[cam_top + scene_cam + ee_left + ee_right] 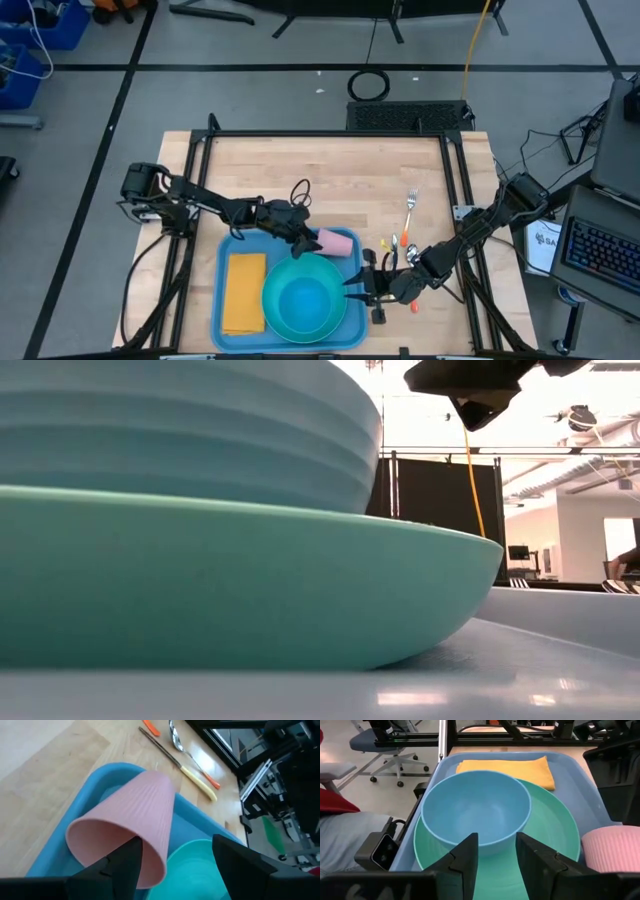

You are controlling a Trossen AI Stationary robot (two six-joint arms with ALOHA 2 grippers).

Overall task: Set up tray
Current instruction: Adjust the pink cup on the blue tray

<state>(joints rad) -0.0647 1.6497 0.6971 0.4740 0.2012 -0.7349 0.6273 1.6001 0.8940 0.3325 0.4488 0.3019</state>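
Next, I pinch the cup's rim [161, 869] with my left gripper and turn the cup upright, because the pink cup [337, 243] lies tipped on the tray with its opening facing my left gripper.
The blue tray [250, 242] lies at the table's near edge. On it are an orange napkin [244, 293] and a turquoise plate [336, 318], with a blue bowl [303, 298] standing in the plate. A pink ribbed cup [340, 243] sits tilted over the tray's far right corner, mouth toward my left gripper [308, 240]. That gripper is open, right at the cup's rim. My right gripper [360, 285] is open above the plate's right rim. Only bowl and plate show between its fingers [465, 855]. My left gripper has one finger [125, 862] against the cup's rim [152, 870], coming level from the table's left. That finger hides the spot, so I cannot tell whether it is inside the mouth. The other finger [235, 857] stands apart from the cup's wall. The cup's base points up and away.
A fork [410, 208] and other cutlery with orange and yellow handles [200, 777] lie on the bare wood right of the tray's far corner. Black frame posts [462, 180] run along the table's sides. Open wood lies beyond the tray.
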